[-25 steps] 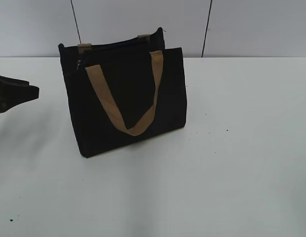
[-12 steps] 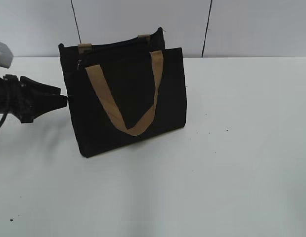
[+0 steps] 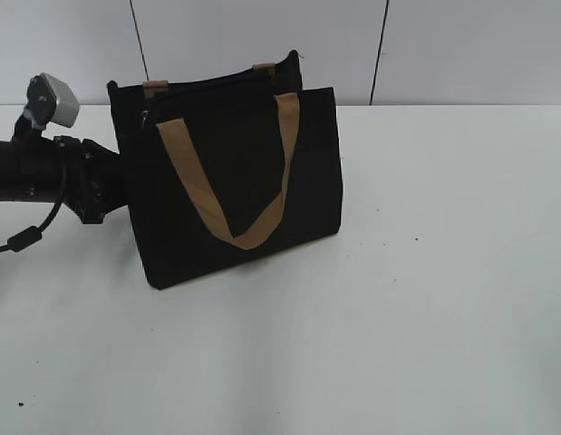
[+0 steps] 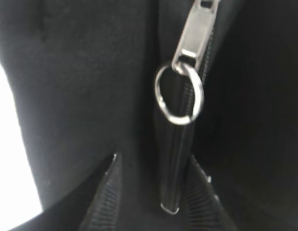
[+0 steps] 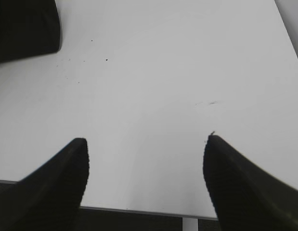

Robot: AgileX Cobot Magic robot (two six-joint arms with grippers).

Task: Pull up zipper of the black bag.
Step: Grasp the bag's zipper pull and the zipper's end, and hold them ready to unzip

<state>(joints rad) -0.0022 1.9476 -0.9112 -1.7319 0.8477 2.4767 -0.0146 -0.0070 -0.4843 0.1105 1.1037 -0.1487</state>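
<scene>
My gripper will pull the black zip tail (image 4: 174,163), and the tail will come out straight while the black bag stays standing, because the tail hangs free below the metal ring (image 4: 180,120).
The black bag (image 3: 235,181) stands upright on the white table, its tan handle (image 3: 207,195) hanging over the front panel. The zipper's silvery pull tab (image 4: 194,33) with a metal ring (image 4: 179,95) fills the left wrist view; in the exterior view it is a small glint (image 3: 144,116) at the bag's top left corner. My left gripper (image 4: 156,163) is open against the bag's left end, its fingers (image 4: 103,202) on either side of the black zip tail (image 4: 175,183), below the ring. My right gripper (image 5: 146,144) is open and empty above bare table.
The white table (image 3: 425,272) spreads to the right of and in front of the bag. A grey panelled wall (image 3: 461,45) stands behind. A corner of the bag (image 5: 23,29) shows at the upper left of the right wrist view. The table's near edge (image 5: 139,211) lies under the right gripper.
My left arm has come in from the left edge and moved right until its gripper reached the bag's left end. The bag has not moved.
</scene>
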